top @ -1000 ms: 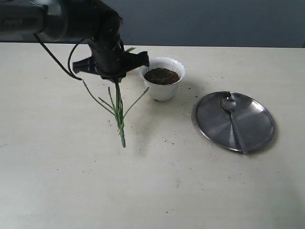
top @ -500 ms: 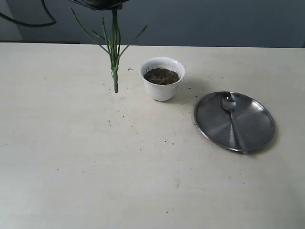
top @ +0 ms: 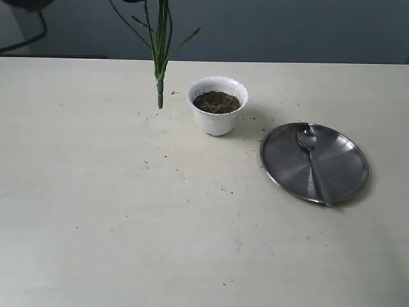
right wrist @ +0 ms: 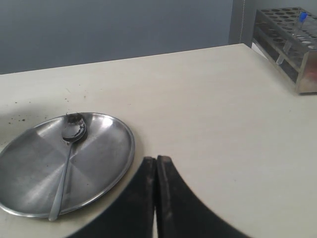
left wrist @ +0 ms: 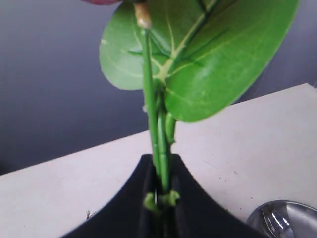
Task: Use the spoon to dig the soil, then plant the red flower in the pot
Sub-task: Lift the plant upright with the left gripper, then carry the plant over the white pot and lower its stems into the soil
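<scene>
The stem end (top: 160, 101) is next to the white pot and my left gripper is tipped down. My left gripper should swing over the soil (top: 217, 102) and level out before planting.
The red flower's green stems (top: 159, 61) hang upright above the table, just left of the white pot (top: 218, 120), which holds dark soil (top: 216, 101). Their upper part runs out of the exterior view. In the left wrist view my left gripper (left wrist: 161, 161) is shut on the stems (left wrist: 157, 148); big green leaves (left wrist: 208, 54) fill the frame and a sliver of red petal (left wrist: 101, 1) shows. The spoon (top: 311, 155) lies on the round steel plate (top: 339, 182), also in the right wrist view as the spoon (right wrist: 67, 153). My right gripper (right wrist: 156, 159) is shut and empty beside the plate (right wrist: 104, 163).
Soil crumbs (top: 192, 182) are scattered on the table in front of the pot. A test-tube rack (right wrist: 290, 34) stands at the table's far corner in the right wrist view. A dark cable (top: 29, 41) hangs at the upper left.
The left arm has lifted the flower from low beside the pot to high above the table and out of the exterior view; the stems have shifted slightly toward the pot.
</scene>
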